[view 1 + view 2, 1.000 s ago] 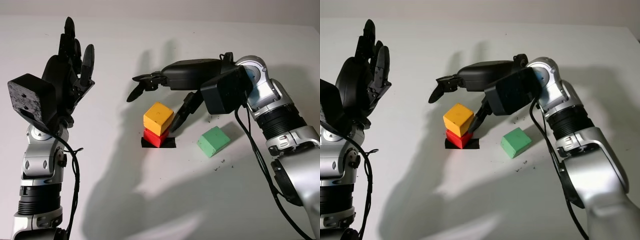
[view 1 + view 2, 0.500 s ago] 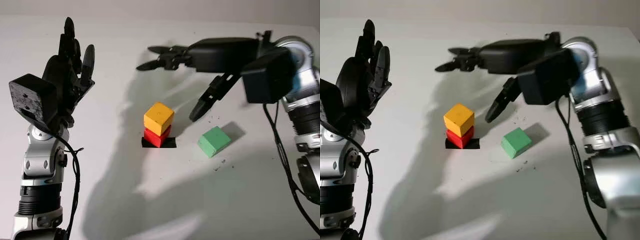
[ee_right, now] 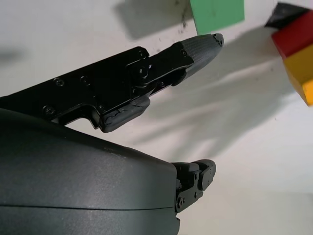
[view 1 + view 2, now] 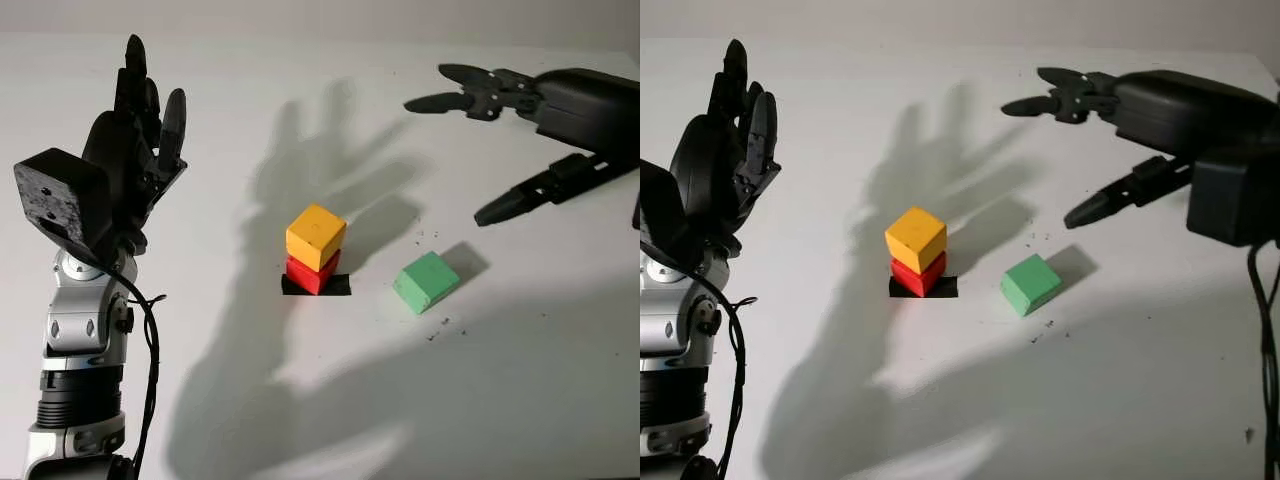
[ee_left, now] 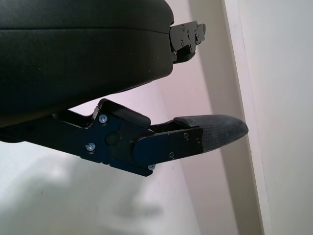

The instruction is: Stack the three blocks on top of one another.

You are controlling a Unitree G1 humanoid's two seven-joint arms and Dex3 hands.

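My gripper will uncover more specks hidden under the green block (image 4: 427, 282) when it lifts the block, because dark specks (image 4: 440, 328) show on opposite sides of it.
A yellow block (image 4: 316, 236) sits tilted on top of a red block (image 4: 311, 274), which stands on a black square mark (image 4: 316, 286) in the middle of the table. A green block (image 4: 426, 282) lies alone on the table to the right of the stack. My right hand (image 4: 500, 140) hangs open high above the table at the far right, beyond the green block and well clear of it. In the right wrist view the green block (image 3: 216, 13) and the stack (image 3: 298, 54) lie at the top, beyond its fingers. My left hand (image 4: 140, 130) is raised open at the left, away from the blocks.
The white table (image 4: 330, 400) carries the hands' large shadows around the stack. A few dark specks (image 4: 440, 330) lie near the green block.
My right hand has drawn back from the yellow block, rising and swinging to the right. The yellow block stays on the red one. The left hand has not moved.
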